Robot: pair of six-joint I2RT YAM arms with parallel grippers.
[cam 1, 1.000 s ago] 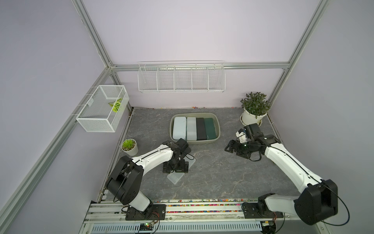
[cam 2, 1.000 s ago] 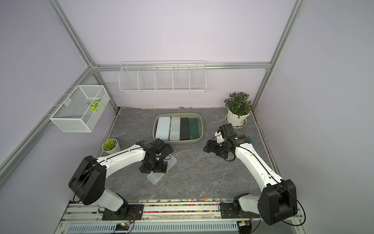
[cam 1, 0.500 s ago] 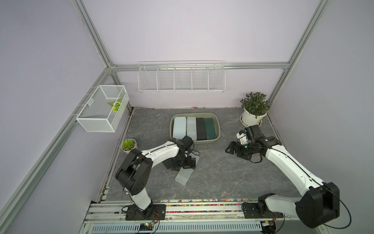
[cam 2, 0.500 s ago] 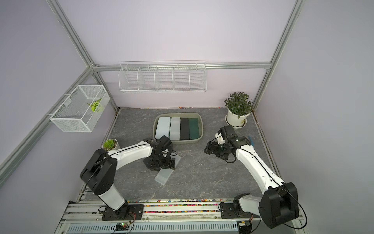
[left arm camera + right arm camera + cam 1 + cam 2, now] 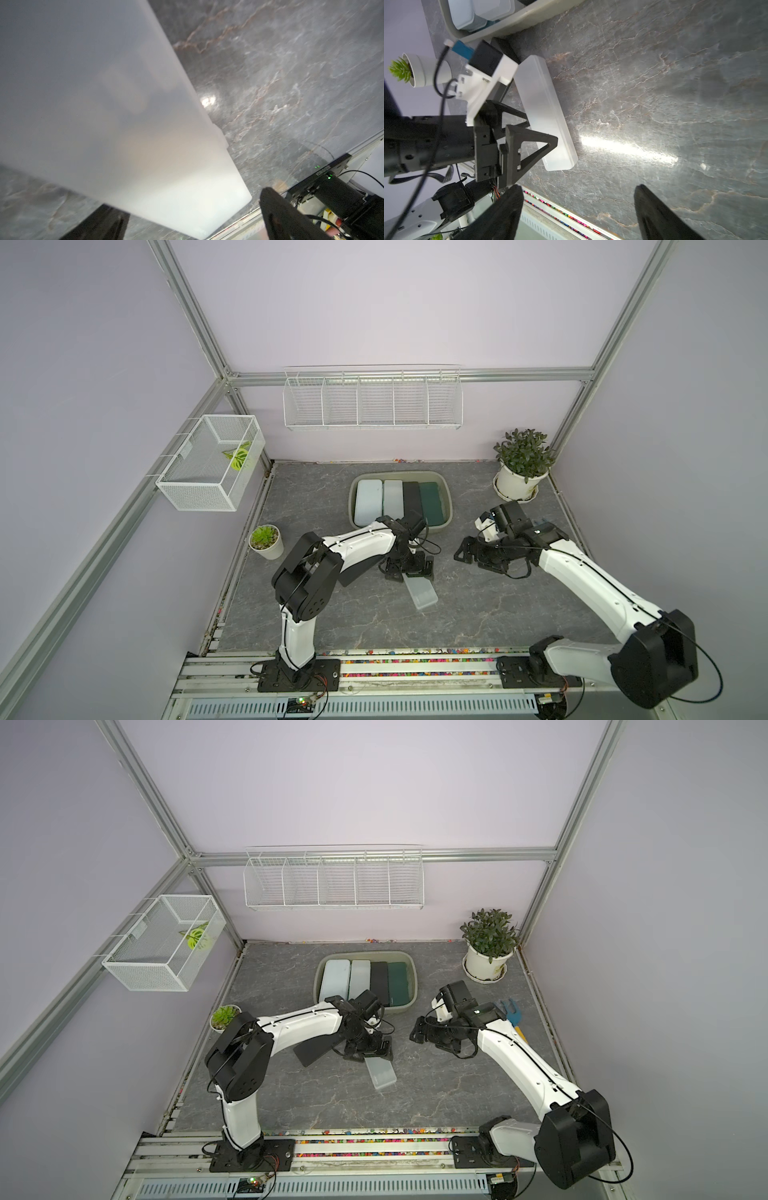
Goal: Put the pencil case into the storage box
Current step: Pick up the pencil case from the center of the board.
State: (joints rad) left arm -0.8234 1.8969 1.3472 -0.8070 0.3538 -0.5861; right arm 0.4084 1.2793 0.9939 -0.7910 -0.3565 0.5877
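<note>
The translucent pencil case lies flat with its long side (image 5: 560,107) open toward my right gripper, so I keep moving there until my fingers are on both sides of its middle (image 5: 544,110).
A translucent white pencil case (image 5: 420,592) (image 5: 380,1072) lies flat on the grey table, near the middle. My left gripper (image 5: 409,568) (image 5: 368,1048) hangs low over its far end. In the left wrist view the case (image 5: 124,124) fills most of the picture, with the open left gripper (image 5: 191,220) astride its end. The olive-grey storage box (image 5: 446,497) (image 5: 320,973) stands behind, holding several pencil cases side by side. My right gripper (image 5: 467,551) (image 5: 422,1031) (image 5: 577,212) is open and empty, to the right of the case (image 5: 546,116).
A flat black object (image 5: 309,1050) lies partly under the left arm. A potted plant (image 5: 521,468) stands back right and a small succulent (image 5: 266,541) at the left edge. A blue and yellow tool (image 5: 509,1011) lies by the right arm. A wire basket (image 5: 212,468) and a wire rack (image 5: 372,398) hang on the walls.
The left arm has swung toward the middle, and the pencil case has slid right with its gripper and turned. The right arm has hardly moved.
</note>
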